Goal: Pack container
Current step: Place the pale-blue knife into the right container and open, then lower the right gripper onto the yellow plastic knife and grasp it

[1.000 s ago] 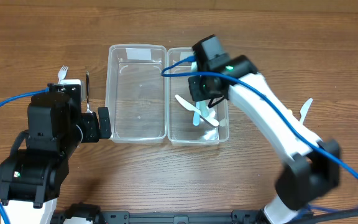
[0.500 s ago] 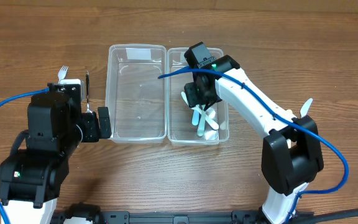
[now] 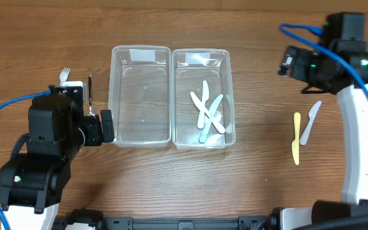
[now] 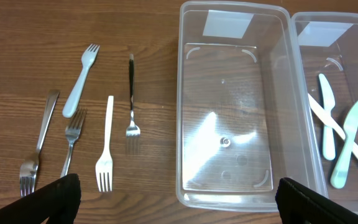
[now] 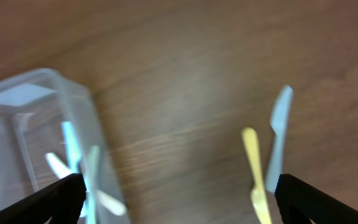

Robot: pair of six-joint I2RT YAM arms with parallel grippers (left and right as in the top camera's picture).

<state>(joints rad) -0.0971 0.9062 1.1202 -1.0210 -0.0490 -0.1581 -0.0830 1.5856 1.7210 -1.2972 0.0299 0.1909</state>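
My right gripper is lowering toward the yellow knife's handle end [image 3: 297, 117], which lies clear of the pale knife [image 3: 311, 120]. It should keep going down until its open fingers are on both sides of that handle end.
Two clear containers stand side by side in the overhead view. The left container [image 3: 139, 108] [image 4: 229, 93] is empty. The right container [image 3: 200, 70] [image 4: 312, 46] holds three plastic knives [image 3: 208, 115] [image 4: 340, 134] lying crossed. A yellow knife [image 3: 296, 137] [image 5: 253, 168] and a pale knife [image 3: 310, 122] [image 5: 279, 134] lie on the table at the right. My right gripper [image 3: 291, 64] [image 5: 179, 205] hangs open and empty above the table, just beyond those two knives toward the far edge. My left gripper [image 3: 101, 126] [image 4: 179, 211] stands open at the left container's near left corner.
Several forks lie on the wood left of the containers: a pale blue one [image 4: 79, 81], a white one [image 4: 106, 146], a dark-handled one [image 4: 131, 93] and two metal ones [image 4: 39, 143]. The right wrist view is blurred by motion.
My right gripper has opened, left a knife in the right container, and swung out to the far right of the table. The left arm has not moved.
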